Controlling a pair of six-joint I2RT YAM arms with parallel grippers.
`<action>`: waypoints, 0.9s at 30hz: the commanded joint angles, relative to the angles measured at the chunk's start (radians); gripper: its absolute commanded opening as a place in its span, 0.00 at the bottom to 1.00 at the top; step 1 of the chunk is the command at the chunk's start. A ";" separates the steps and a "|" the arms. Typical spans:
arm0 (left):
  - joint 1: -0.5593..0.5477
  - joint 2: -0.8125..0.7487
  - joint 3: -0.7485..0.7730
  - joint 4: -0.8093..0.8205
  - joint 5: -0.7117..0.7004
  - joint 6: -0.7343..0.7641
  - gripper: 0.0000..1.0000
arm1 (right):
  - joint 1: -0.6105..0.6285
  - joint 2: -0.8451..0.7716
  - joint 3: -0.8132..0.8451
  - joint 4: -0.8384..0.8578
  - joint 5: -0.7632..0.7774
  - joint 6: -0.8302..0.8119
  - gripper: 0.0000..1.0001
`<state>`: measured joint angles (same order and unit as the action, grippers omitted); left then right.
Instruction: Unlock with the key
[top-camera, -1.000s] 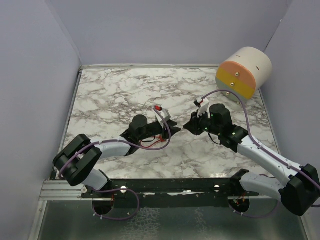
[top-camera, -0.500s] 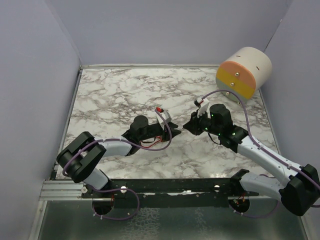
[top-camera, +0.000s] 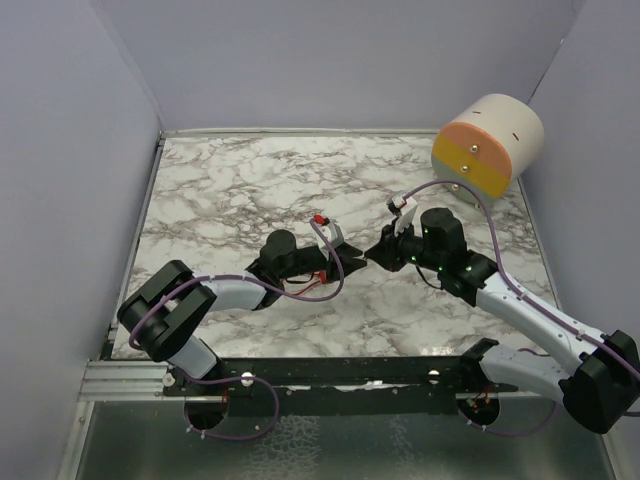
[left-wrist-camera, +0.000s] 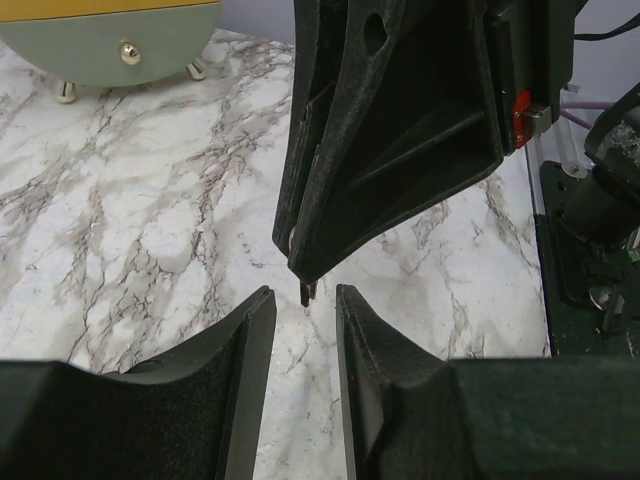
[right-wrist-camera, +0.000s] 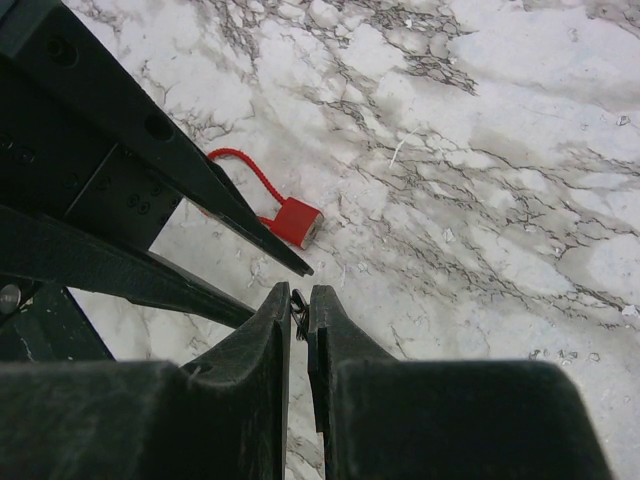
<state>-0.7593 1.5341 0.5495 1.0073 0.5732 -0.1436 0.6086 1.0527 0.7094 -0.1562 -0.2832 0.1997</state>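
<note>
Only a short end of the key (left-wrist-camera: 307, 292) pokes out past my right gripper's fingertips, so my left gripper should hold that end (left-wrist-camera: 306, 296) while my right gripper regrasps it.
My right gripper (right-wrist-camera: 299, 293) is shut on a small dark key (right-wrist-camera: 299, 301) whose end pokes out past its fingertips. In the left wrist view the key's tip (left-wrist-camera: 305, 292) hangs just at the mouth of my left gripper (left-wrist-camera: 304, 298), which is open with a narrow gap and nothing between its fingers. From above, the left gripper (top-camera: 350, 260) and right gripper (top-camera: 376, 252) meet tip to tip at mid-table. A red padlock (right-wrist-camera: 298, 221) with a red cable loop lies on the marble just beyond the left fingers.
A round cream, orange and yellow container (top-camera: 487, 146) on small feet stands at the back right corner. Purple walls close in the marble table (top-camera: 230, 180) on the left, back and right.
My left gripper has slid right until its tips reach the right gripper's, and its jaws have narrowed a little. The right arm has held still with the key.
</note>
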 joint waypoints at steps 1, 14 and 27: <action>0.003 0.015 0.031 0.052 0.047 0.001 0.32 | 0.003 -0.019 -0.005 0.031 -0.033 -0.020 0.01; 0.003 0.022 0.032 0.059 0.041 -0.002 0.09 | 0.003 -0.022 -0.005 0.029 -0.037 -0.023 0.01; 0.002 0.021 0.027 0.057 -0.007 -0.018 0.00 | 0.003 -0.034 -0.004 0.017 0.009 0.005 0.26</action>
<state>-0.7586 1.5505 0.5499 1.0252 0.5888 -0.1501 0.6086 1.0485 0.7094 -0.1570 -0.3004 0.1799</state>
